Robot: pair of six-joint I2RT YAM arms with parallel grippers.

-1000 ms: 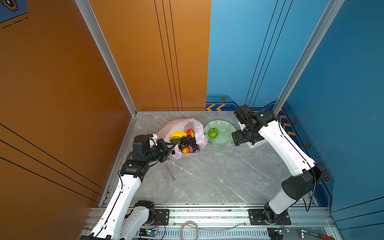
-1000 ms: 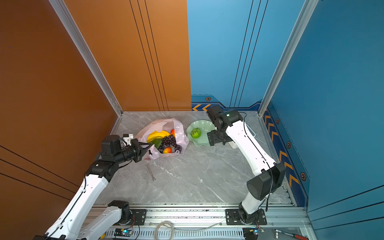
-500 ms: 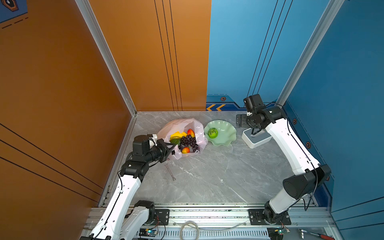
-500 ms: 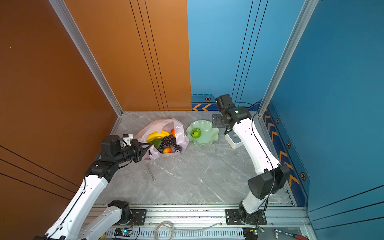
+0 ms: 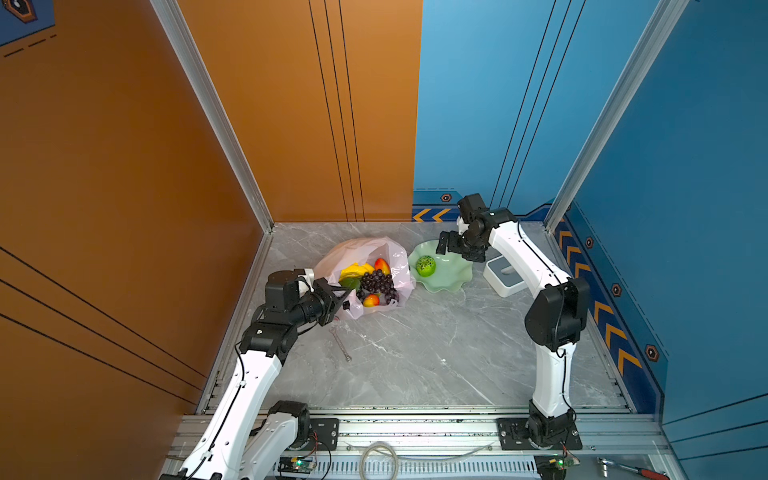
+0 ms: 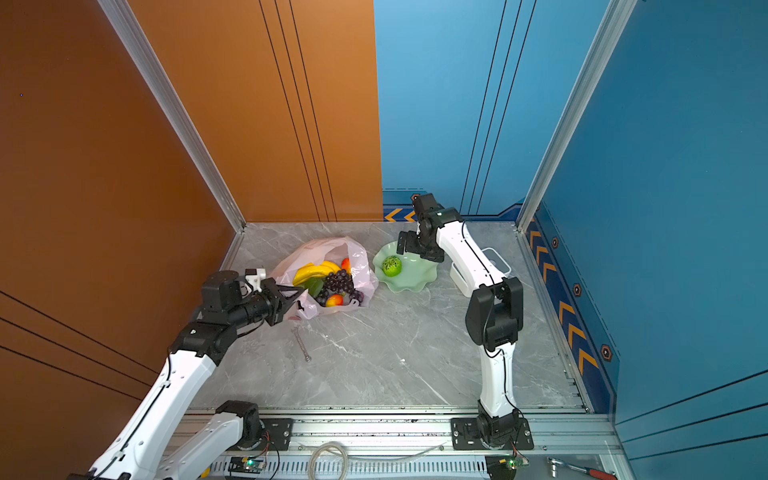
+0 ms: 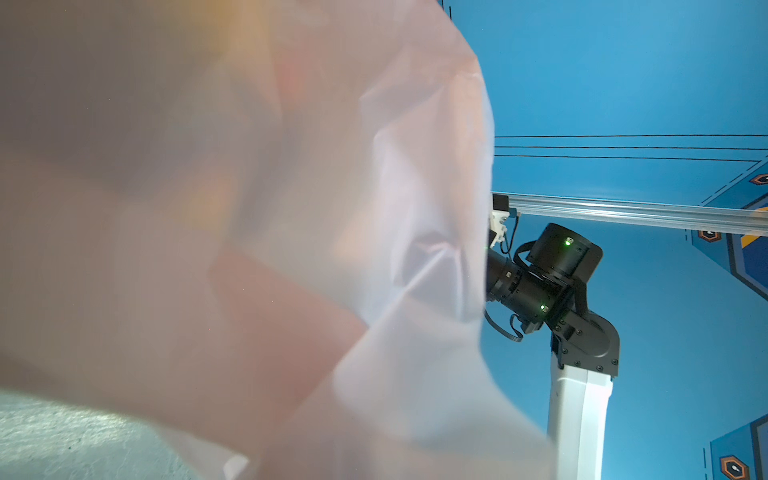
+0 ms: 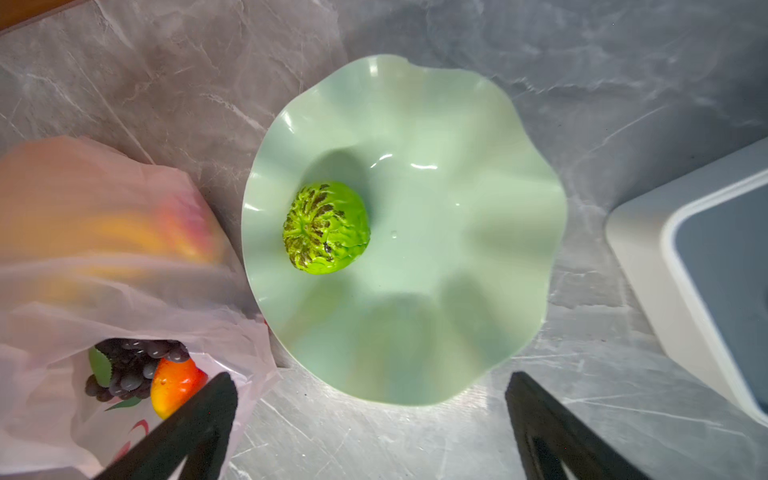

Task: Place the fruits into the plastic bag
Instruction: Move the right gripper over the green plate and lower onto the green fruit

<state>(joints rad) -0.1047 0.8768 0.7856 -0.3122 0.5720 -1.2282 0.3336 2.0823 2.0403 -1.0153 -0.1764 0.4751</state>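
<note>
The bumpy green fruit (image 5: 425, 266) is by itself in the dish, within the span of the open fingers. My right gripper keeps going down until the fruit has its sides (image 5: 433, 264) between the fingers.
The pale-pink plastic bag (image 5: 361, 247) lies open on the marble floor. Inside it are a yellow banana bunch (image 5: 355, 270), dark grapes (image 5: 377, 282) and two red-orange mangoes (image 5: 382, 266). My left gripper (image 5: 343, 297) is shut on the bag's near-left edge, and the bag film (image 7: 291, 208) fills the left wrist view. One bumpy green fruit (image 8: 326, 227) sits in the pale green dish (image 8: 436, 249), to the right of the bag in both top views. My right gripper (image 8: 370, 386) hangs open above the dish's back rim with nothing between its fingers.
A white-and-grey square box (image 5: 505, 276) stands right of the dish, under my right arm. A small wrench (image 5: 340, 344) lies on the floor in front of the bag. Orange and blue walls close in the back and sides.
My right arm moved down and across from beside the box to over the dish's back rim, jaws still open. The left arm and the bag have not moved.
</note>
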